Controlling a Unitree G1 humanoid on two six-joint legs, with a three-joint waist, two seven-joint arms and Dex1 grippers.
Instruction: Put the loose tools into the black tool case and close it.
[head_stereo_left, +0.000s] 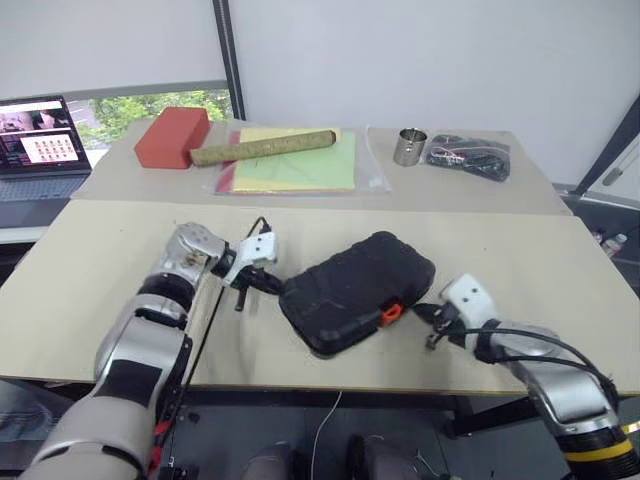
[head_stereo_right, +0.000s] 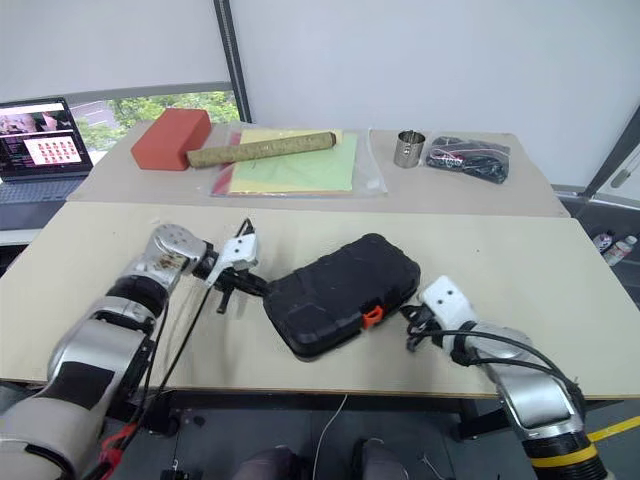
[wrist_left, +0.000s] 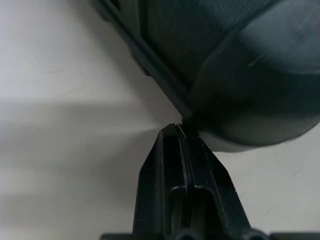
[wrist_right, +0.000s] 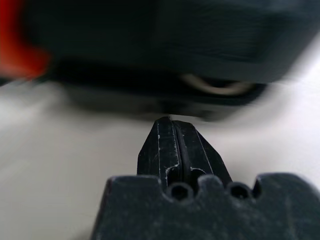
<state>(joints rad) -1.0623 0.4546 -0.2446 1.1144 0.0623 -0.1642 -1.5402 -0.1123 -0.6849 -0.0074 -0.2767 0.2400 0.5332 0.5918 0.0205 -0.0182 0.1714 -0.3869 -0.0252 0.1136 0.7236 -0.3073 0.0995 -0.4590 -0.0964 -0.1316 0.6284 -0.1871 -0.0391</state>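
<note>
My left gripper is resting at the case's corner (head_stereo_left: 287, 292), so the lid is left free. My left gripper should press on the lid's top (head_stereo_left: 350, 281) while my right gripper works the orange latch.
The black tool case (head_stereo_left: 355, 290) lies slantwise on the near table with its lid down and its orange latch (head_stereo_left: 390, 314) facing the front edge. My left gripper (head_stereo_left: 275, 287) is shut, its tip at the case's left end; the left wrist view shows the closed fingertips (wrist_left: 176, 131) right against the case's rounded corner (wrist_left: 250, 90). My right gripper (head_stereo_left: 421, 312) is shut just right of the latch, its tip (wrist_right: 170, 120) close to the case's side, where a pale curved edge (wrist_right: 215, 86) shows in a narrow gap. The loose tools are out of view.
On the far table stand a red block (head_stereo_left: 172, 137), a brown roll (head_stereo_left: 265, 146) on yellow and green sheets (head_stereo_left: 300, 168), a metal cup (head_stereo_left: 410, 147) and a black bag of cables (head_stereo_left: 470, 155). A laptop (head_stereo_left: 40, 145) sits at the far left.
</note>
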